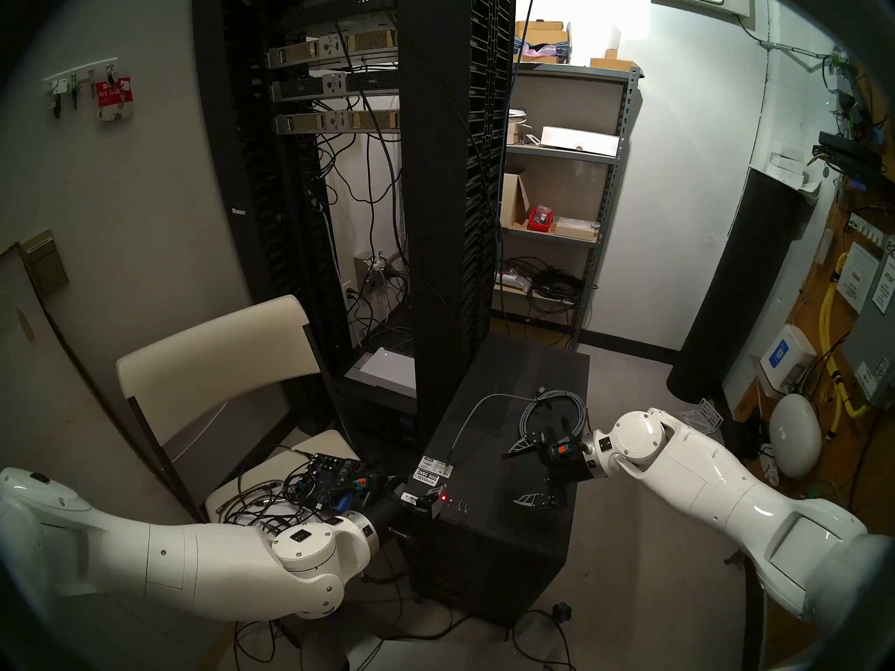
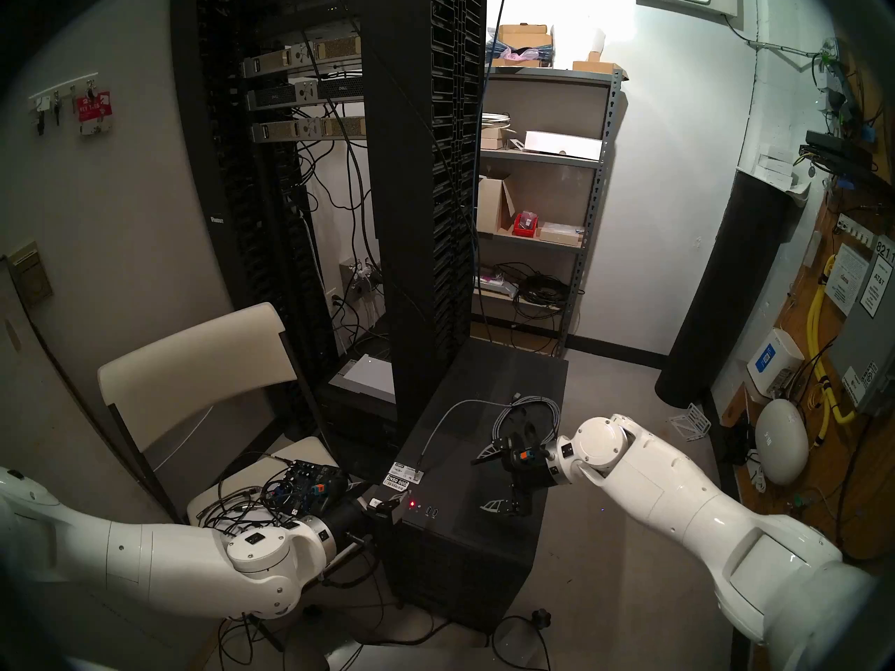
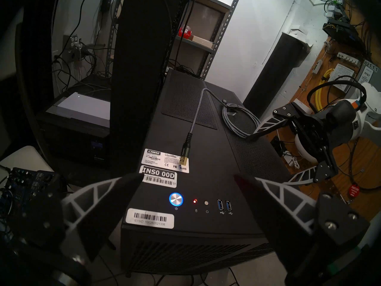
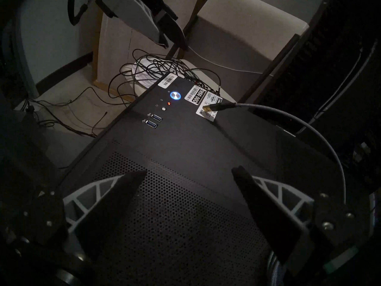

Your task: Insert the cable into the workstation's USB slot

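The grey braided cable's coil is close to the workstation's edge. So the coil will slide over and hang down in rings when I carry the plug.
The black workstation stands on the floor between my arms, with white barcode stickers and a red light near its front edge. The grey braided cable lies on its top, coiled at the back right. Its gold plug rests on a sticker. Twin USB slots sit right of the red light, and the farther one has nothing in it. My left gripper hangs open at the front left corner, its fingers astride the stickers. My right gripper is open and holds nothing, over the perforated right side near the coil.
A tall black server rack rises just behind the workstation on the left. A beige folding chair on the left carries a circuit board and tangled black wires. Metal shelves stand at the back; yellow cable runs along the right wall.
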Robot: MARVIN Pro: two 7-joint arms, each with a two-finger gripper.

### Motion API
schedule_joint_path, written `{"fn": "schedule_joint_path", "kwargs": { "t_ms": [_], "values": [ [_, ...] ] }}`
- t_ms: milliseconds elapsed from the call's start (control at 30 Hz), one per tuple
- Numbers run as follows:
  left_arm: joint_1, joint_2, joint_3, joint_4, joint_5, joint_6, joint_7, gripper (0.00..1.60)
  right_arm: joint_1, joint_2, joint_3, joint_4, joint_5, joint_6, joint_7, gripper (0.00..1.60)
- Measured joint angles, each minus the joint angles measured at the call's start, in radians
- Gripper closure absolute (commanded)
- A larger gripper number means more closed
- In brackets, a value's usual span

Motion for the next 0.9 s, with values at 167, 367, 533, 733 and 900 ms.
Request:
{"fn": "schedule_joint_path", "kwargs": {
  "t_ms": [167,367,533,733,900],
  "values": [
    [0.000,0.000,0.000,0.000,0.000,0.000,0.000,0.00,0.040,-0.034,-0.020,0.019,-0.064,-0.006,-0.008,0.00],
    [0.000,0.000,0.000,0.000,0.000,0.000,0.000,0.00,0.086,-0.080,-0.043,0.066,-0.136,-0.017,-0.022,0.00],
    [0.000,0.000,0.000,0.000,0.000,0.000,0.000,0.00,0.123,-0.119,-0.063,0.092,-0.186,-0.031,-0.027,0.00],
    [0.000,0.000,0.001,0.000,0.000,0.000,0.000,0.00,0.155,-0.154,-0.073,0.092,-0.212,-0.055,-0.026,0.00],
    [0.000,0.000,0.001,0.000,0.000,0.000,0.000,0.00,0.180,-0.180,-0.077,0.092,-0.230,-0.082,-0.019,0.00]
  ]
}}
